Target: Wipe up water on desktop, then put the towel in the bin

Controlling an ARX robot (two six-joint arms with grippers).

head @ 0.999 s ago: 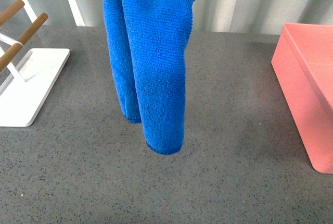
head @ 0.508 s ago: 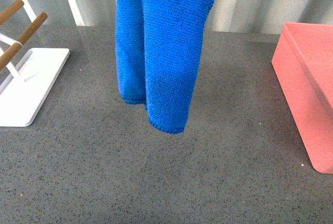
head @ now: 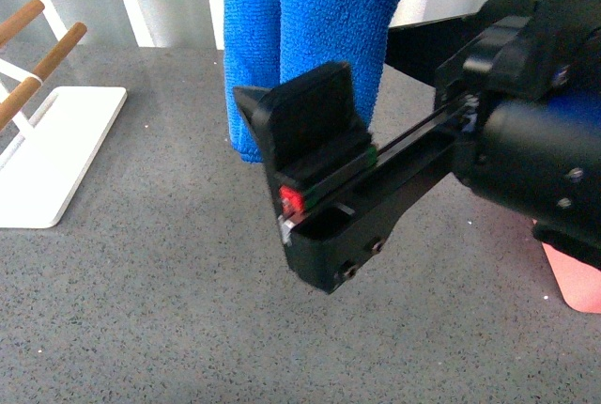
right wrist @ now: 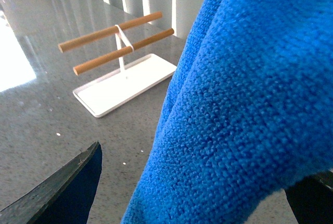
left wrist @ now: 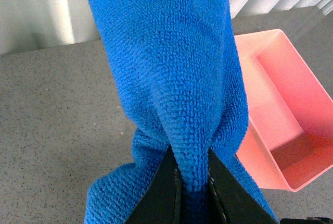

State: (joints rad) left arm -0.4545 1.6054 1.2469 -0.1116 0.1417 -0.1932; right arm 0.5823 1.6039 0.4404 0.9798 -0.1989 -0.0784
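Observation:
The blue towel (left wrist: 169, 52) will sink into a loose heap when the robot drops it in the bin, because soft folds (left wrist: 184, 156) gather at the robot's left gripper.
The blue towel (head: 315, 19) hangs folded above the speckled grey desktop (head: 141, 310), off the surface. In the left wrist view my left gripper (left wrist: 192, 185) is shut on a fold of the towel (left wrist: 171, 78), and the pink bin (left wrist: 281, 114) stands open beyond it. My right gripper (head: 282, 113) reaches in from the right, open, right by the towel's lower end. In the right wrist view the towel (right wrist: 250, 104) fills the space between its spread fingers (right wrist: 67, 193). In the front view only a corner of the bin (head: 575, 284) shows behind the right arm.
A white-based rack (head: 47, 160) with wooden bars stands at the left of the desktop, and in the right wrist view this rack (right wrist: 125, 83) lies beyond the towel. A pale ribbed wall runs along the back edge.
The towel has risen and drifted right. My right arm has swung into the front view from the right, covering most of the bin and the towel's lower end.

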